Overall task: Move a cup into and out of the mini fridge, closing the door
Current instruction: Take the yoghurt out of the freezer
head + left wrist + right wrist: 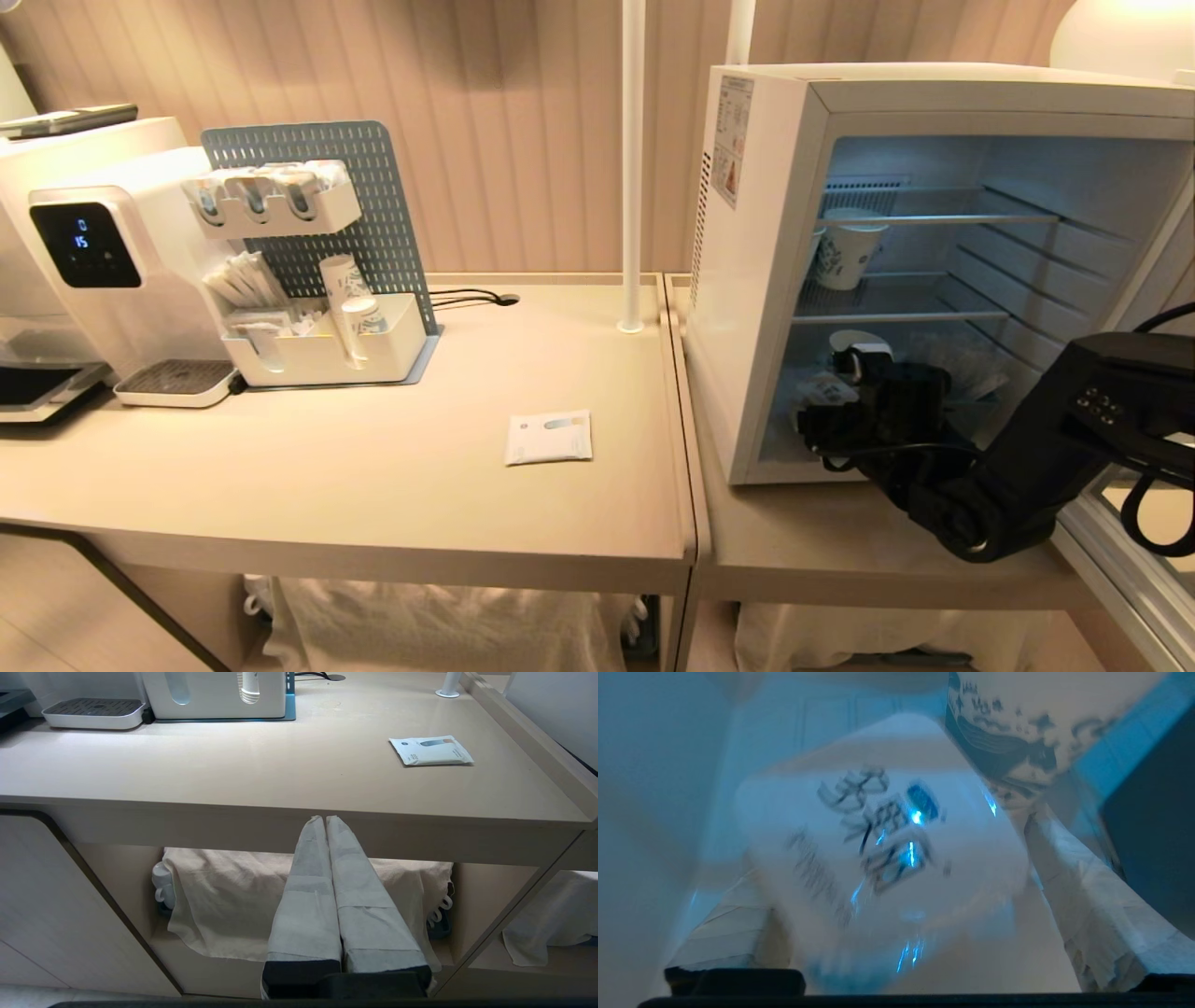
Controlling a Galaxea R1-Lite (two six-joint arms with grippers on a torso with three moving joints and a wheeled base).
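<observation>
I expect the lid to stay sealed when I lift the cup out and carry it, because shiny printed film covers the white cup's whole top.
The mini fridge stands on the right-hand table, lit inside. Its door is swung wide open to the right. My right arm reaches into the bottom compartment. The right gripper is open, its taped fingers spread wide on either side of the cup. The white cup with dark print looks blurred and tilted, with a gap between it and one finger. My left gripper is shut on nothing, parked below the table's front edge.
A paper cup with blue-green print sits on the fridge's middle wire shelf. On the left table are a coffee machine, a pegboard organiser and a white sachet. A white pole rises beside the fridge. Cloth hangs under the table.
</observation>
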